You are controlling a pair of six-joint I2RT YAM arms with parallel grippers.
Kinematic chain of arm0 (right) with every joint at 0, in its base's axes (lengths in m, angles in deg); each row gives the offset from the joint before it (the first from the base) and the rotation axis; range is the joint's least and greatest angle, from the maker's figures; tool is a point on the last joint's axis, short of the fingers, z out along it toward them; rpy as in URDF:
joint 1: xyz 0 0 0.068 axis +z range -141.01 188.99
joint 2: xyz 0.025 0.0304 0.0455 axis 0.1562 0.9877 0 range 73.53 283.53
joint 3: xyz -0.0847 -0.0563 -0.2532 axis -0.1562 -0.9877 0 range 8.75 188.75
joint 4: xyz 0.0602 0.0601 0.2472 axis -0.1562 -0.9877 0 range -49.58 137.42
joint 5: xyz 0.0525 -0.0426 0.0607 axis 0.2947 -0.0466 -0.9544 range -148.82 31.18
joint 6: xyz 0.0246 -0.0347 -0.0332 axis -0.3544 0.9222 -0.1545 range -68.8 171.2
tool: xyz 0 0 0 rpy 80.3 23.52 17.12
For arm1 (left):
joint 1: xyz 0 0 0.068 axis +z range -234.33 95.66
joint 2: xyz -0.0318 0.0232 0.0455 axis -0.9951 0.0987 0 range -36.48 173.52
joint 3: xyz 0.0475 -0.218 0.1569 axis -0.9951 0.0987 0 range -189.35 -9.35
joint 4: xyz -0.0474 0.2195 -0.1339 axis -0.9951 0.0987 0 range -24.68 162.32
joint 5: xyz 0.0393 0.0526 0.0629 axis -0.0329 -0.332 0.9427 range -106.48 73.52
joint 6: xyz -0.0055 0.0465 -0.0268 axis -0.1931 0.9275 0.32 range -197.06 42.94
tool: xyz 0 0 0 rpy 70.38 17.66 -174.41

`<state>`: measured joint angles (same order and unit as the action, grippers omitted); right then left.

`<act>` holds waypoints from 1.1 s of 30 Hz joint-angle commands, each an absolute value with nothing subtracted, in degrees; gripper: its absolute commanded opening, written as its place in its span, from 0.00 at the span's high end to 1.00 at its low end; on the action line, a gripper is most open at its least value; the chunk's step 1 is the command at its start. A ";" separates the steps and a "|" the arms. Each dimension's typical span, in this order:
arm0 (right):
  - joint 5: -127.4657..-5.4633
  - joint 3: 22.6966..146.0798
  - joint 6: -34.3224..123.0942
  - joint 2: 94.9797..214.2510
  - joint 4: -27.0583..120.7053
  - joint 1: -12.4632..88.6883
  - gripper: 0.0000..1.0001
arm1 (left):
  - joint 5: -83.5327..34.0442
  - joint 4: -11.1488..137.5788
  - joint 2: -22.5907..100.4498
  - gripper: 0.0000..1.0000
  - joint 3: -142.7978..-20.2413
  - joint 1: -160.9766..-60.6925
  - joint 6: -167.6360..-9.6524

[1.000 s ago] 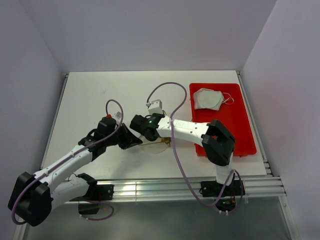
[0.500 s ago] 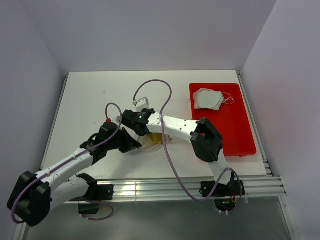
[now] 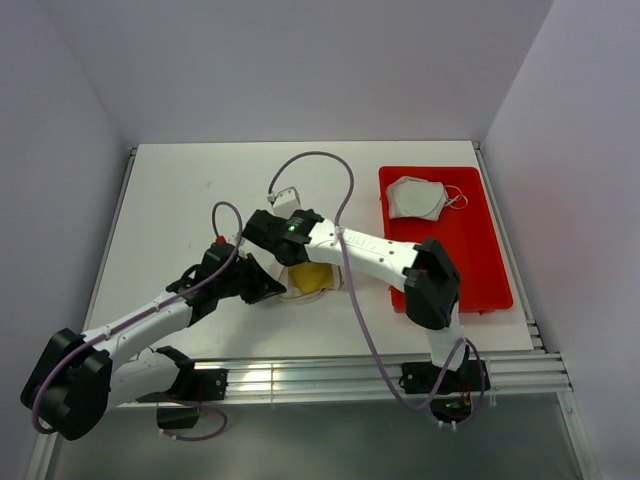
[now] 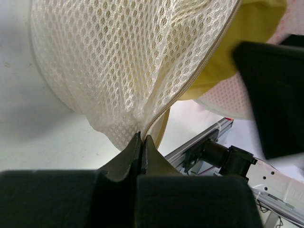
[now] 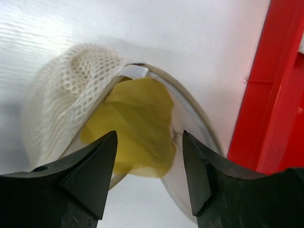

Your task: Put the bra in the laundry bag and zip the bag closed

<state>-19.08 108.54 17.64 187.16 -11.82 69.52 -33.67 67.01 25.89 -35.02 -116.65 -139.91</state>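
The bra is inside the laundry bag's wide opening [image 5: 135, 123]. My right gripper should first raise the bag's loose rim [image 5: 195, 107] beside the red tray, and then the bag can be zipped.
The white mesh laundry bag [image 5: 66, 95] lies open on the table, its tan zipper rim [image 5: 190, 109] spread wide. The mustard-yellow bra [image 5: 137, 123] lies inside the bag's mouth; it also shows in the top view [image 3: 312, 277]. My right gripper [image 5: 148, 137] is open and empty, hovering just above the bra with a finger on each side. My left gripper [image 4: 142, 137] is shut on the bag's mesh edge [image 4: 123, 61] beside the zipper and holds it up. In the top view the left gripper [image 3: 265, 283] is at the bag's left side.
A red plastic tray [image 3: 470, 250] stands at the right with a white-grey bra [image 3: 415, 198] at its far end. The tray's edge [image 5: 275, 95] is close to the right of the bag. The right arm's cable loops over the table's middle.
The right wrist swung left over the bag, then back a little. The yellow bra now shows plainly in the bag's mouth. The left gripper has kept its hold on the bag.
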 commanded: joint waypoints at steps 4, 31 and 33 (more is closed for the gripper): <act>-19.80 106.67 16.57 172.69 -9.45 70.33 0.35 | -37.40 61.72 27.07 1.00 -34.49 -115.01 -140.96; -20.86 68.26 9.99 155.27 18.85 70.86 0.34 | -38.98 65.05 24.87 1.00 -37.56 -112.81 -139.38; -21.20 66.69 9.80 156.15 21.03 70.86 0.42 | -39.07 65.14 24.52 1.00 -37.74 -112.72 -139.38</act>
